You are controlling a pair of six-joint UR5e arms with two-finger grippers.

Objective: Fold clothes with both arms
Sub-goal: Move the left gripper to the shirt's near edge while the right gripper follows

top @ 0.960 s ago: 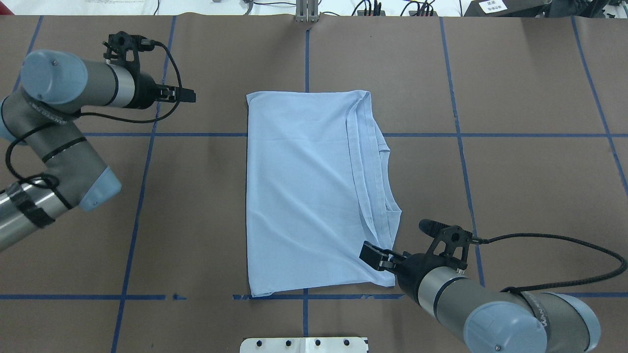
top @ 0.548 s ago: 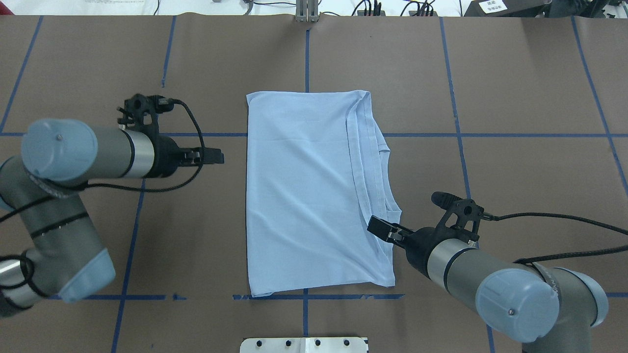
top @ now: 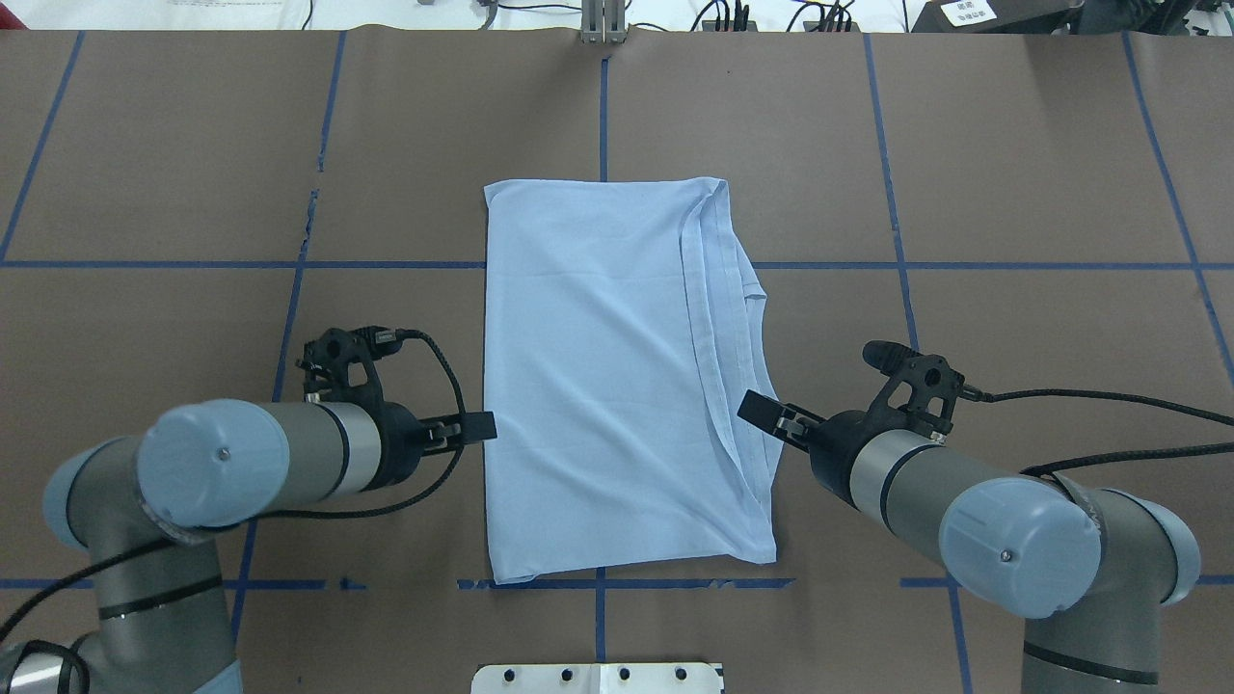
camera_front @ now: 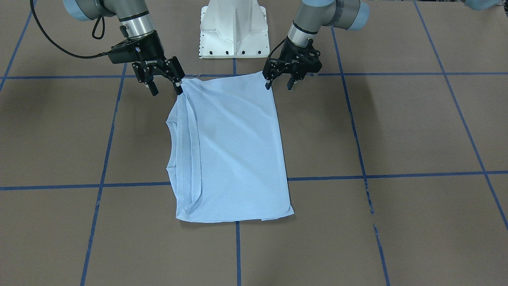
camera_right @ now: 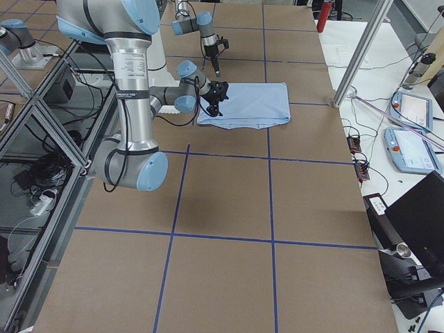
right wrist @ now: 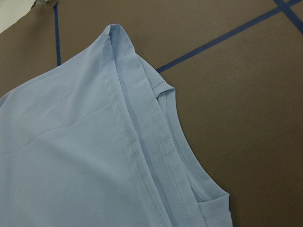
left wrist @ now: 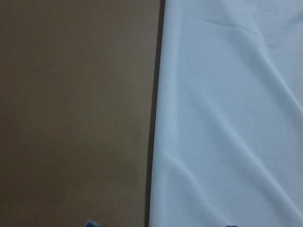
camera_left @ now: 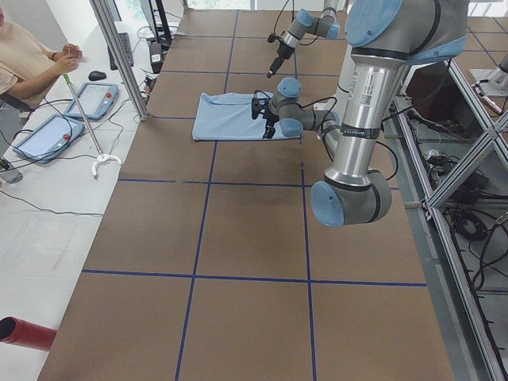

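Observation:
The whole T-shirt (camera_front: 238, 152) will slide toward the white pedestal base when I pull its near edge, because the T-shirt's far edge (camera_front: 235, 221) lies loose and flat.
The clothes are one light blue T-shirt (top: 598, 386) folded into a tall rectangle at mid-table, with layered hems and the collar along its right edge (right wrist: 156, 137). No print shows. My left gripper (top: 479, 425) is at the shirt's left edge, toward the near end. In the front-facing view the left gripper (camera_front: 279, 85) is open with nothing between its fingers. My right gripper (top: 755, 408) is over the shirt's right edge by the folded hems. There the right gripper (camera_front: 166, 91) is open too, one fingertip (camera_front: 179, 90) close to the cloth. The left wrist view shows only the shirt's edge (left wrist: 227, 113) and table.
The brown table (top: 1012, 173) carries a grid of blue tape lines. The white pedestal base (camera_front: 234, 31) stands just in front of the shirt's near edge. Cables (top: 733, 14) lie along the far edge. A seated person (camera_left: 24, 55) and tablets are at a side bench.
The left arm swung from the far left corner toward the near side, ending at the shirt's left edge. The right gripper moved from the shirt's near right corner farther up its right edge.

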